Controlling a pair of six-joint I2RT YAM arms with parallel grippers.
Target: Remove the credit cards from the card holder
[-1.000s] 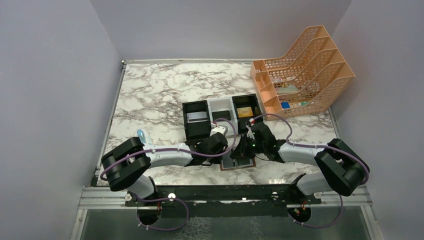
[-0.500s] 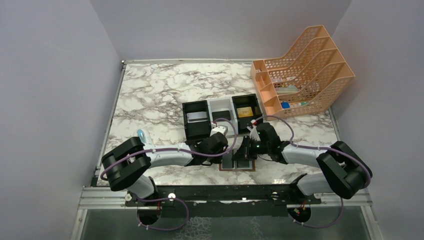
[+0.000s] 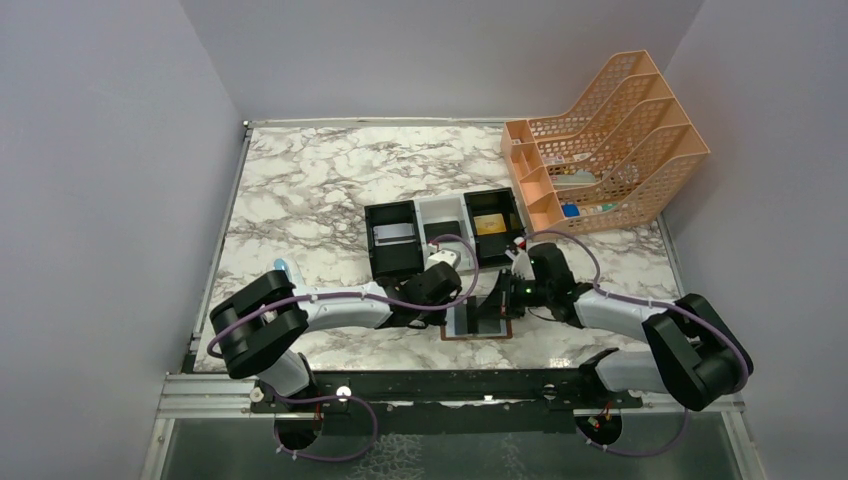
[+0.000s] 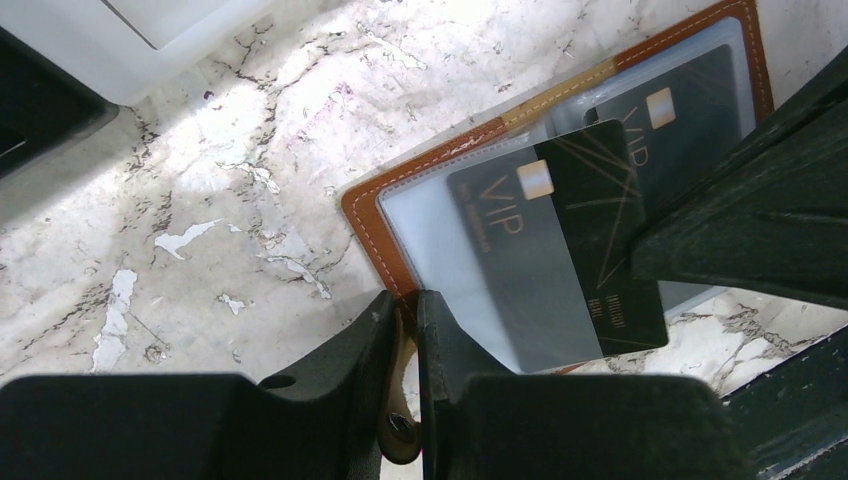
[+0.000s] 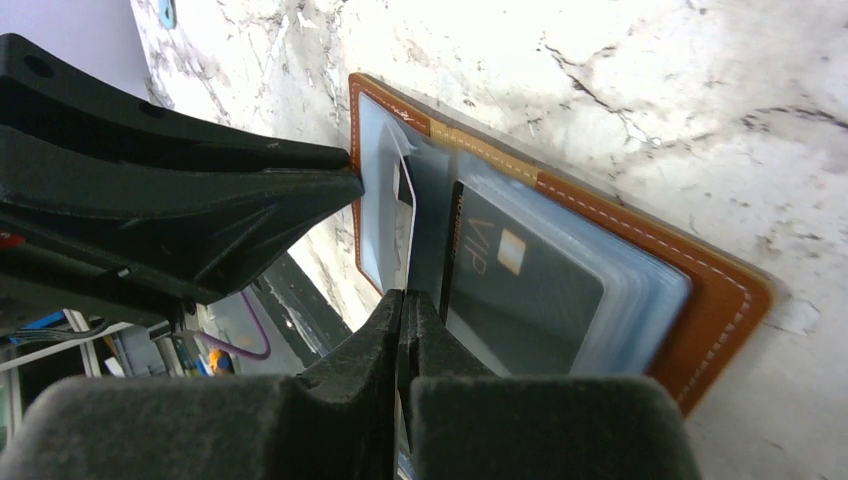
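The robot's left gripper has hold of only the leather edge [image 4: 398,280] while the card is halfway in its sleeve, so next the left gripper grips the pale sleeve itself [image 4: 458,290] before pulling.
The brown card holder [image 3: 475,325] lies open on the marble between my two arms, its pale sleeves up [image 4: 365,215] [image 5: 720,300]. My left gripper [image 4: 408,300] [image 3: 449,316] is shut on its tan snap tab [image 4: 400,400] at the leather edge. A dark grey credit card [image 4: 590,230] marked VIP sticks about halfway out of the near sleeve. My right gripper [image 5: 402,300] [image 3: 500,300] is shut on that card's free edge. A second dark card [image 4: 680,110] [image 5: 530,290] sits inside another sleeve.
A black-and-white three-compartment tray [image 3: 440,203] stands just beyond the card holder, with a gold-tan card [image 3: 489,224] in its right bin and a grey one [image 3: 392,235] in its left. An orange file rack [image 3: 600,140] fills the back right corner.
My right gripper has closed and its wrist has shifted to the right. The left gripper keeps its hold and has barely moved.
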